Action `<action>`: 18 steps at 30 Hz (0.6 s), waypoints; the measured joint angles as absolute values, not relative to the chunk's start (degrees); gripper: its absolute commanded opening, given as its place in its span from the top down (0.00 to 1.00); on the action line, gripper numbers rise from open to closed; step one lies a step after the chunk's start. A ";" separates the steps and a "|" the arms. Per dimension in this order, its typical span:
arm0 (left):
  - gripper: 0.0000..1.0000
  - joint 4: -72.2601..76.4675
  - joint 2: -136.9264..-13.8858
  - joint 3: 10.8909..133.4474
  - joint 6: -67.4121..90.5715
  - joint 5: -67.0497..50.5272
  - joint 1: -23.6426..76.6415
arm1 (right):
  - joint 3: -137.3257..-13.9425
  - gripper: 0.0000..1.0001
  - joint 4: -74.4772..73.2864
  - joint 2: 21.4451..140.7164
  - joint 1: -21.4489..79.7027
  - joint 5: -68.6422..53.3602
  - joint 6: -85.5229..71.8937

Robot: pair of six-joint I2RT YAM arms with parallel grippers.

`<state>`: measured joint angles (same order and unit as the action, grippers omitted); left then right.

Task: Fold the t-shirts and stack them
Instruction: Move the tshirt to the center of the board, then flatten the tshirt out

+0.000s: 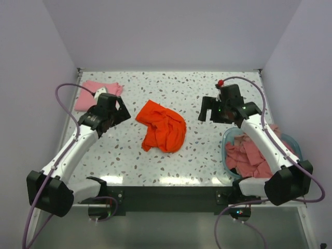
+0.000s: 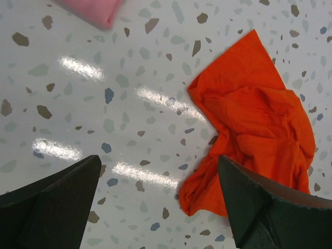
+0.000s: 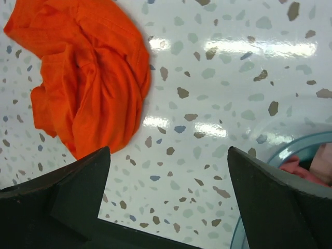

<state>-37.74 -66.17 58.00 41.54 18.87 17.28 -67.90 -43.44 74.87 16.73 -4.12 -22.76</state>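
Observation:
The orange-red t-shirt (image 1: pixel 171 137) is bunched up by overlapping folds (image 1: pixel 165 123), so it will spread open toward the table's near edge when I lift it and pull it.
A bright orange-red t-shirt (image 1: pixel 163 127) lies crumpled at the middle of the speckled table; it also shows in the left wrist view (image 2: pixel 259 124) and the right wrist view (image 3: pixel 85 70). A light pink t-shirt (image 1: pixel 96 93) lies folded at the far left; its corner shows in the left wrist view (image 2: pixel 93 10). Several dusty salmon-pink t-shirts (image 1: pixel 254 155) fill the teal tub (image 1: pixel 227 139) at the right. My left gripper (image 1: pixel 120 111) is open and empty, hovering left of the orange shirt. My right gripper (image 1: pixel 210 111) is open and empty, right of the orange shirt.
The table is walled by white panels at the back and both sides. The teal tub's rim (image 3: pixel 290 148) shows at the right of the right wrist view. A dark rail (image 1: pixel 166 193) runs along the near edge between the arm bases.

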 measured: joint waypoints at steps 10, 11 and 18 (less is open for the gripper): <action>0.12 -24.62 -87.83 58.48 39.44 2.50 17.28 | -70.02 0.01 -37.39 80.60 38.26 -2.00 -18.22; 0.15 -24.16 -90.48 59.68 39.27 1.74 17.28 | -71.66 0.01 -36.95 82.74 39.62 -1.96 -17.91; 0.39 -22.26 -103.44 66.85 38.92 0.16 17.28 | -91.33 0.04 -33.26 102.37 41.01 3.60 -16.32</action>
